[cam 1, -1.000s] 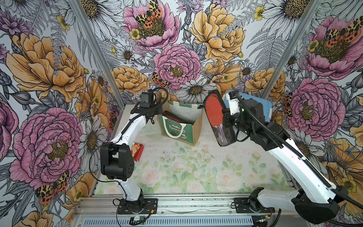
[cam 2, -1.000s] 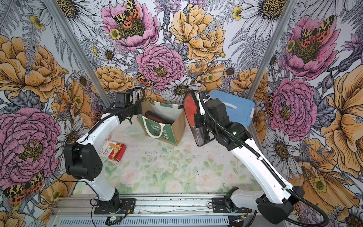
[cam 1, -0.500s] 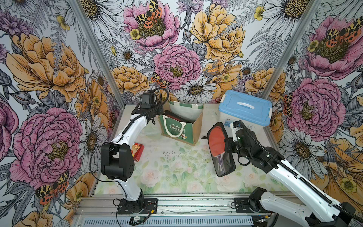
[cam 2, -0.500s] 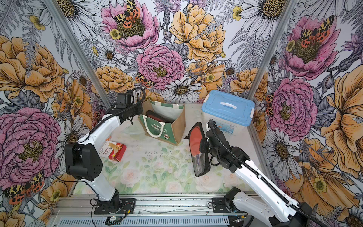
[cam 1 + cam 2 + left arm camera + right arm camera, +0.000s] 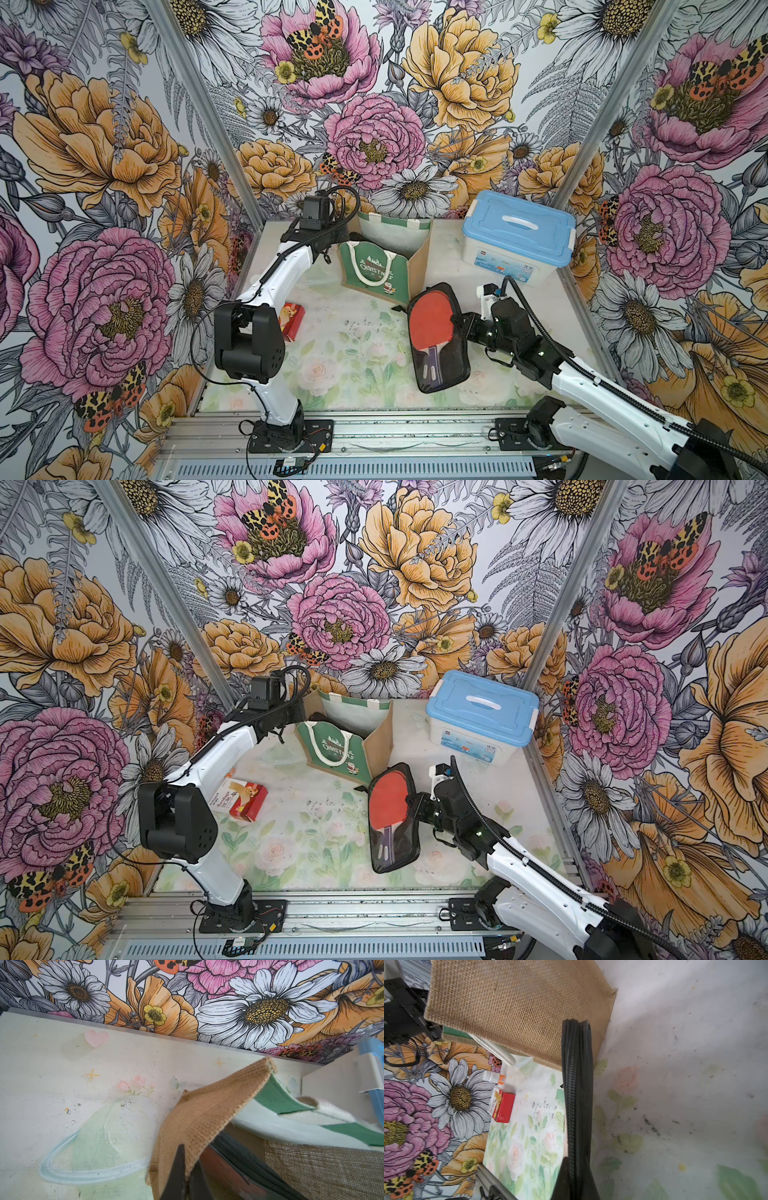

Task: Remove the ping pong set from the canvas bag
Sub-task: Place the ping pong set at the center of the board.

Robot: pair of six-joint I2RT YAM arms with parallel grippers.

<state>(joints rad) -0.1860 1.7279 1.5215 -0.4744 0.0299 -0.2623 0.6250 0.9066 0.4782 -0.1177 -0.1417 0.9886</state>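
Note:
The ping pong set (image 5: 432, 320) is clear of the canvas bag, so the robot's right gripper should now lower it to the open mat (image 5: 377, 349) and let it go there.
The canvas bag (image 5: 376, 272) (image 5: 337, 752) stands open at the back of the mat, green front toward me. My left gripper (image 5: 329, 250) (image 5: 291, 723) is shut on its left burlap side; the left wrist view shows the gripper (image 5: 188, 1176) pinching that burlap edge (image 5: 203, 1118). A dark zipped thing with a reddish face (image 5: 239, 1159) lies inside the bag. The ping pong set (image 5: 436, 336) (image 5: 392, 816), a black zip case showing a red paddle, is out of the bag, tilted low over the mat. My right gripper (image 5: 458, 325) (image 5: 415, 804) (image 5: 576, 1167) is shut on the case's edge.
A white plastic box with a blue lid (image 5: 517, 237) (image 5: 482, 715) stands at the back right. A small red box (image 5: 293, 320) (image 5: 245, 800) (image 5: 503, 1108) lies by the left arm, and a small white-capped bottle with an orange label (image 5: 494, 1078) is near it.
My right arm has carried the ping pong set from high beside the bag down and forward to the mat's front right. The left gripper has kept its hold on the bag.

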